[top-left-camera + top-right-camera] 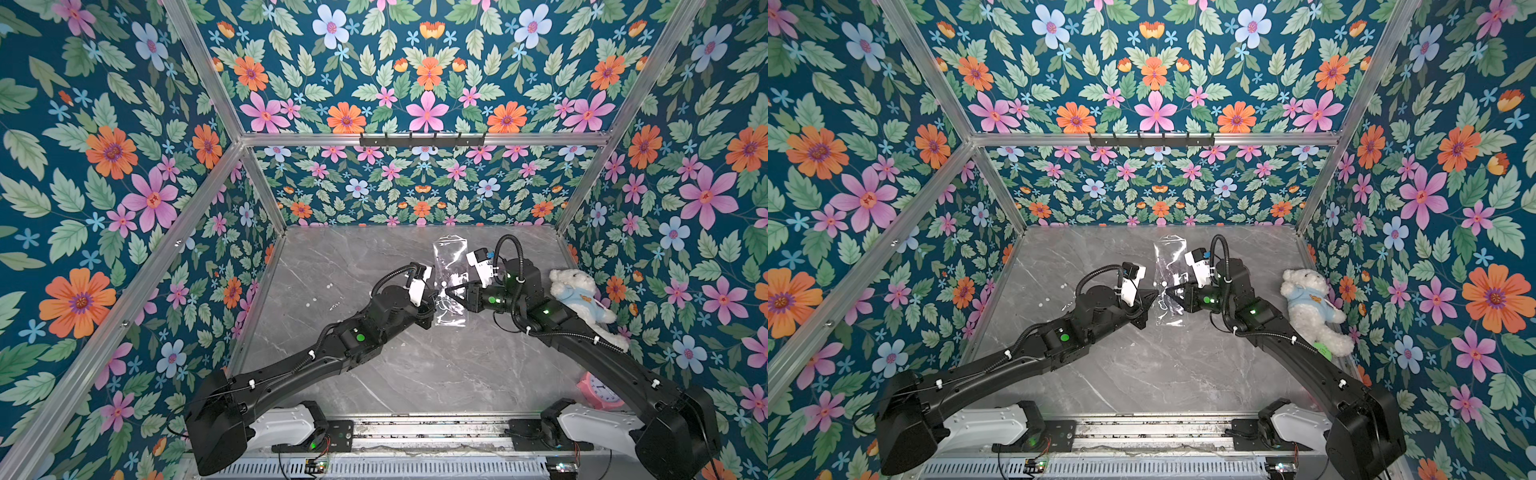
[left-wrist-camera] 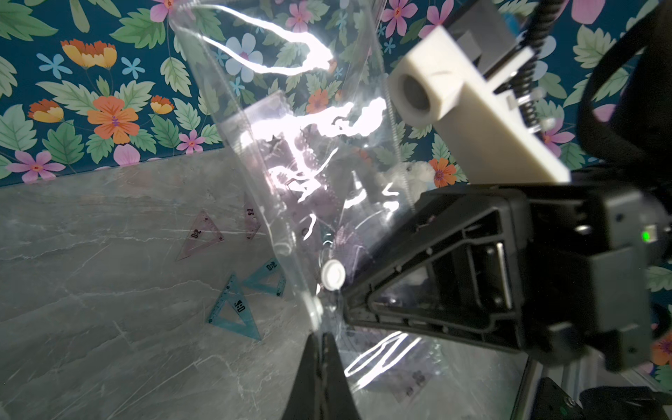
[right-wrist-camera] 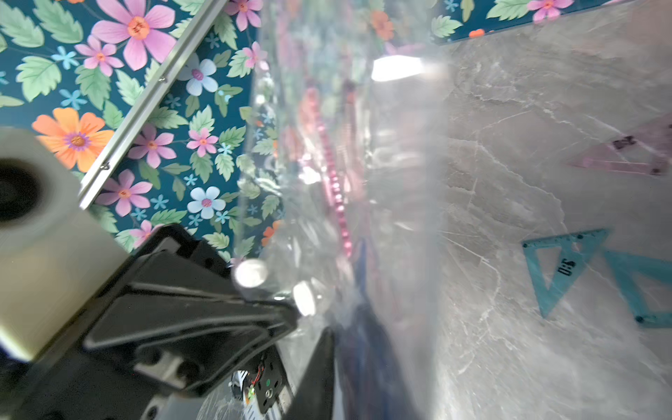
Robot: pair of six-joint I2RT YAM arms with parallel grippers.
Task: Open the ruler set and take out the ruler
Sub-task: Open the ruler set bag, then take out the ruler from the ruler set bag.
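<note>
My right gripper is at the snap button and the pink ruler is deeper inside, so next my left gripper turns the pouch edge-on before my right gripper reaches in.
The ruler set is a clear plastic pouch held upright above the grey table, seen in both top views. My left gripper is shut on the pouch's edge just below its white snap button. My right gripper meets the pouch from the other side. Its jaws stand slightly apart, one finger in front of the film and the other blurred behind it. A pink ruler shows inside the pouch. Teal set squares and pink ones lie loose on the table.
A white teddy bear leans on the right wall and a pink clock stands near the front right corner. Floral walls with aluminium posts enclose the marble table. A black hook rail runs along the back.
</note>
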